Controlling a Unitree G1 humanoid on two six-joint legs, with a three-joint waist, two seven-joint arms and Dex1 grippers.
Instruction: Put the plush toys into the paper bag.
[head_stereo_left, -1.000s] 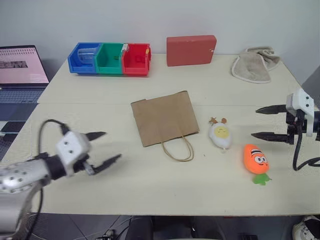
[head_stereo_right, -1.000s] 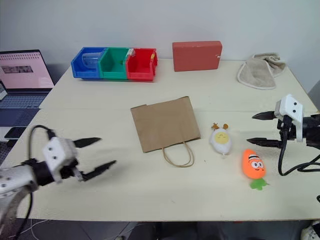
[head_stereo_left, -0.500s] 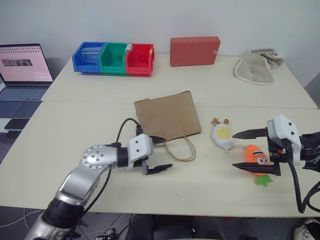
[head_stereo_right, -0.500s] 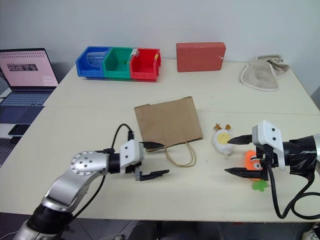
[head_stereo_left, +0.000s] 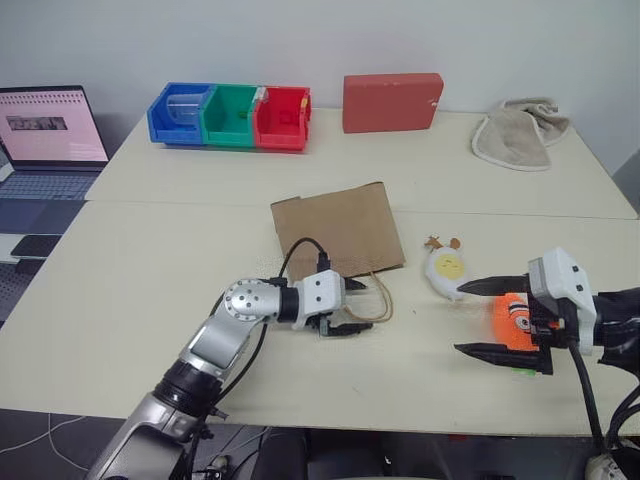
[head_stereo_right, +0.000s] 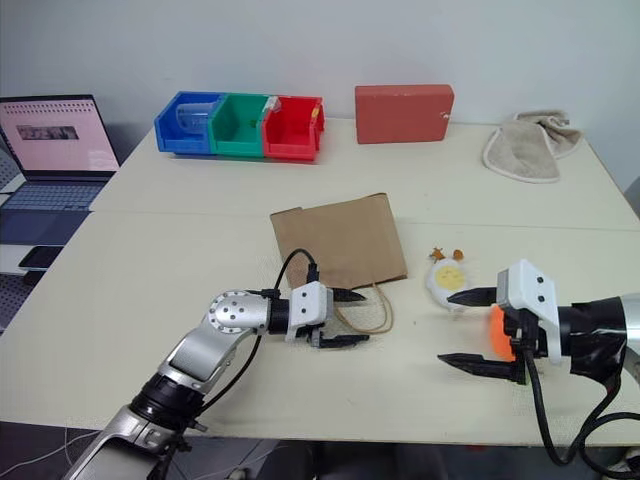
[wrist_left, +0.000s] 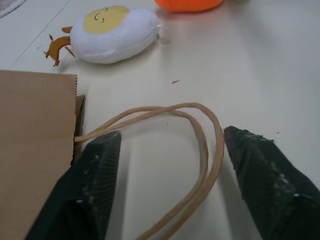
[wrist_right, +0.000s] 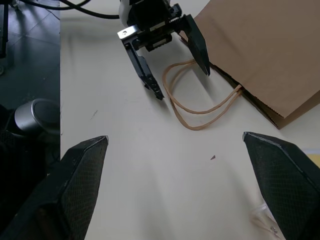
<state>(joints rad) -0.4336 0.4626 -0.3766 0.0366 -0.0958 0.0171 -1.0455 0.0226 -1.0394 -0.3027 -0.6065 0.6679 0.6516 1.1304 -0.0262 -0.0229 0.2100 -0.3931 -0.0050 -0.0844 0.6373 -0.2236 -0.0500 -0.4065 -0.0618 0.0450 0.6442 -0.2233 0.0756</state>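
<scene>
My gripper will make the paper bag's upper side (head_stereo_left: 341, 228) rise and open the bag's opening when it lifts one loop handle, because a gap shows (wrist_left: 78, 120) between the opening's edges.
The brown paper bag (head_stereo_left: 335, 232) lies flat mid-table, its two loop handles (head_stereo_left: 374, 302) pointing toward the near edge. My left gripper (head_stereo_left: 358, 306) is open low over the table, one finger on each side of the handles (wrist_left: 200, 145) without pinching them. The white egg plush toy (head_stereo_left: 446, 272) lies to the right of the bag. The orange carrot plush toy (head_stereo_left: 508, 312) sits further right, partly hidden by my right gripper (head_stereo_left: 462, 320). That gripper is open wide above the carrot and holds nothing.
A row of blue, green and red bins (head_stereo_left: 228, 115), a red box (head_stereo_left: 392, 101) and a beige cloth (head_stereo_left: 518, 133) stand along the far edge. A laptop (head_stereo_left: 50, 135) sits on the table to the left.
My left gripper swung right from the table's left side to the bag handles, and its fingers narrowed. My right gripper came in from the right edge to hover over the carrot.
</scene>
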